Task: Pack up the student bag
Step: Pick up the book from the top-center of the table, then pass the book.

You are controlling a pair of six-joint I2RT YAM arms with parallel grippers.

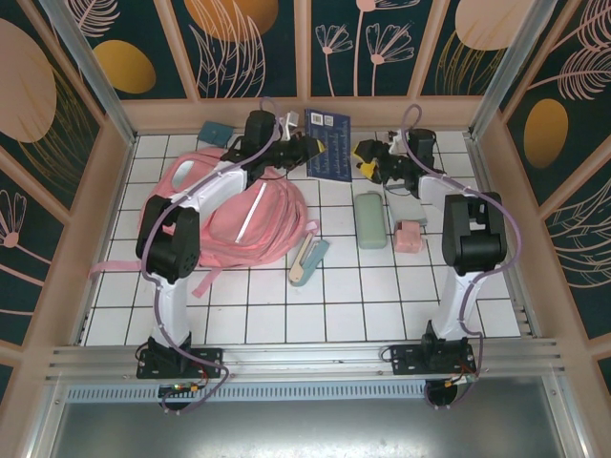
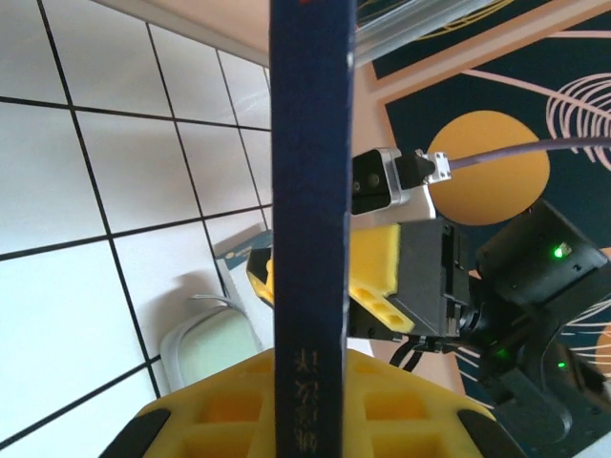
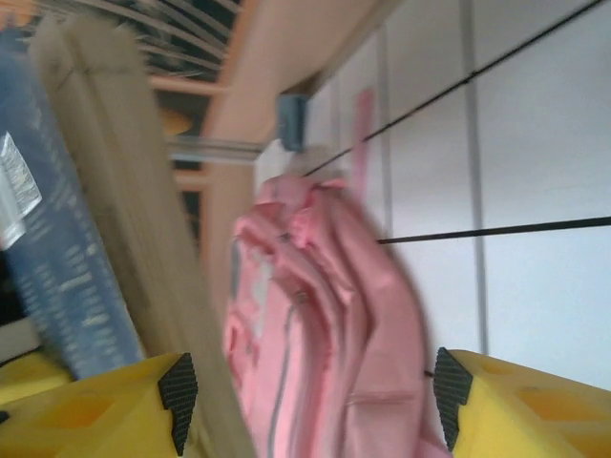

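The dark blue book (image 1: 329, 148) will stay stiff and closed when the robot carries it, because the page edges (image 3: 141, 210) run straight in a thick block.
The student bag (image 1: 239, 215), a big soft pink backpack, lies on the white tiles at the left. It shows blurred in the right wrist view as pink folds (image 3: 329, 334). A dark blue book (image 1: 327, 143) is held nearly flat, cover up, near the back wall. My left gripper (image 1: 304, 148) is shut on it, and the spine (image 2: 310, 219) rises between my yellow fingers (image 2: 220, 410). My right gripper (image 1: 368, 157) is open just right of the book, whose page edges (image 3: 124, 191) pass beside its left pad (image 3: 177, 386).
A pale green case (image 1: 370, 219), a small pink item (image 1: 409, 236) and a grey item (image 1: 406, 205) lie at the right. A teal and pink item (image 1: 308, 260) lies in front of the bag. A teal object (image 1: 215, 131) sits by the back wall (image 1: 305, 113).
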